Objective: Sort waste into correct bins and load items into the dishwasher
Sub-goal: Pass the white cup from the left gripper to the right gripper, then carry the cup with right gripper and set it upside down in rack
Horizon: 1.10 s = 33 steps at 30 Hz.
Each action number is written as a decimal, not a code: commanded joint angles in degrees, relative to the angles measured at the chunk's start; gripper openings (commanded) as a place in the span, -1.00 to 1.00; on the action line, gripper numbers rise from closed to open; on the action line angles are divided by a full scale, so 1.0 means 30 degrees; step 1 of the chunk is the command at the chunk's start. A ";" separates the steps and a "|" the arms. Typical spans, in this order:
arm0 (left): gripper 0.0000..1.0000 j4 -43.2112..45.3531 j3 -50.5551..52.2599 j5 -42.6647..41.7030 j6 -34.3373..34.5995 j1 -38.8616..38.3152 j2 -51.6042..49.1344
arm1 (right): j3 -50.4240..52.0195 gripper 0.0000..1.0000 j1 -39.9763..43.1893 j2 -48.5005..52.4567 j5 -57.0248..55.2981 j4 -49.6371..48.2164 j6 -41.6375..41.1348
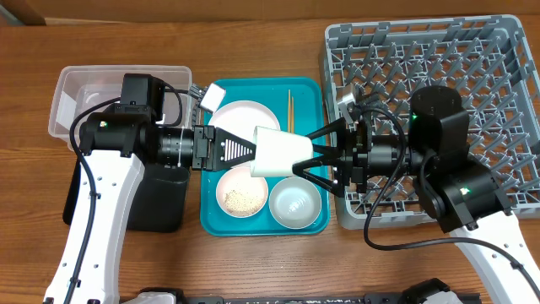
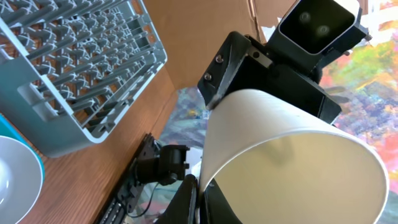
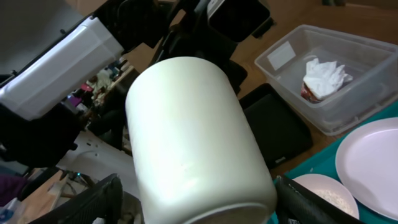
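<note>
My left gripper should pass the cup to my right gripper by the cup's base (image 1: 308, 155), because it is holding the small white cup's rim (image 1: 257, 142) short of the dish rack.
The small white cup (image 1: 278, 154) lies on its side in the air above the teal tray (image 1: 316, 93). My left gripper (image 1: 249, 152) is shut on its rim; the left wrist view shows one finger inside and one outside the cup (image 2: 286, 155), pinched at the rim (image 2: 200, 199). My right gripper (image 1: 316, 156) is open, its fingers spread on either side of the cup's base (image 3: 193, 137) with gaps. On the tray sit the round plate (image 1: 245, 118), the pink bowl with rice grains (image 1: 242, 192), the pale white-blue bowl (image 1: 295, 203) and the chopsticks (image 1: 289, 110).
The grey dish rack (image 1: 439, 59) stands at the right, under the right arm. The clear tub (image 1: 67, 93) at the far left holds a crumpled paper scrap (image 3: 320, 78). The black tray (image 1: 160, 198) lies in front of it, partly under the left arm.
</note>
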<state>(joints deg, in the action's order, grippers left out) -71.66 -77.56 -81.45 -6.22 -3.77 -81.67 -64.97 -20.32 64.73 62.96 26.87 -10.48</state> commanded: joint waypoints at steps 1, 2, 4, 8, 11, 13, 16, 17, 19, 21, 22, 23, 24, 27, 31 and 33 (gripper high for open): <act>-0.92 -0.0029 -0.0095 -0.0226 -0.0503 -0.0131 -0.0029 | -0.0197 0.50 -0.0102 -0.0102 0.2055 -0.0219 0.0015; -0.92 -0.0029 -0.0095 -0.0240 -0.0510 -0.0131 -0.0029 | -0.0197 0.53 -0.0117 -0.0102 0.2084 -0.0182 0.0015; -0.92 0.0044 -0.0095 -0.0583 -0.0517 -0.0131 -0.0029 | -0.0189 0.75 -0.0233 -0.0102 0.2047 -0.0168 0.0022; -0.92 0.0029 -0.0095 -0.0743 -0.0510 -0.0131 -0.0029 | -0.0189 0.48 -0.0248 -0.0102 0.2047 -0.0240 0.0022; -0.92 0.0044 -0.0095 -0.0903 -0.0503 -0.0146 -0.0029 | -0.0189 0.37 -0.0248 -0.0102 0.1807 -0.0189 0.0022; -0.92 0.0036 -0.0095 -0.0984 -0.0503 -0.0146 -0.0029 | -0.0189 0.35 -0.0248 -0.0102 0.0947 0.0080 0.0022; -0.90 0.0036 -0.0095 -0.0794 -0.0517 -0.0146 -0.0029 | -0.0189 0.23 -0.0240 -0.0109 0.0372 0.0211 0.0022; -0.67 0.0036 -0.0095 -0.0619 -0.0510 -0.0146 -0.0029 | -0.0197 0.22 -0.0233 -0.0131 0.0364 0.0197 0.0022; -0.10 0.0029 -0.0095 0.0393 -0.0503 -0.0138 -0.0029 | -0.0226 0.17 0.0117 -0.0262 0.0160 0.0219 0.0015; 0.23 -0.0044 -0.0095 0.2492 -0.0495 -0.0138 -0.0029 | -0.0226 0.12 0.0831 -0.0539 0.0153 0.0401 0.0007; 0.28 -0.0131 -0.0095 0.3869 -0.0466 -0.0138 -0.0029 | -0.0233 0.11 0.1413 -0.0750 0.0029 0.0714 -0.0051; 0.43 -0.0226 -0.0095 0.5173 -0.0321 -0.0138 -0.0029 | -0.0233 0.11 0.2098 -0.0998 -0.0408 0.1180 -0.0306; 0.50 -0.0393 -0.0095 0.6586 -0.0087 -0.0146 -0.0029 | -0.0233 0.10 0.2761 -0.1231 -0.1158 0.1770 -0.0576; 0.56 -0.0838 -0.0095 0.9282 0.0408 -0.0138 -0.0029 | -0.0262 0.10 0.4546 -0.1938 -0.5166 0.4510 -0.1421; 0.57 -0.0933 -0.0095 0.9865 0.0510 -0.0138 -0.0029 | -0.0262 0.08 0.5173 -0.2470 -1.2917 0.9085 -0.4233; 0.57 -0.0758 -0.0095 0.9879 0.0510 -0.0138 -0.0029 | -0.0262 0.04 0.5042 -0.2441 -1.5562 1.1548 -0.5333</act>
<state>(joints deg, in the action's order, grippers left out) -74.32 -77.56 -55.96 -5.52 -3.77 -81.67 -65.04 -4.99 58.00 36.12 56.27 -18.81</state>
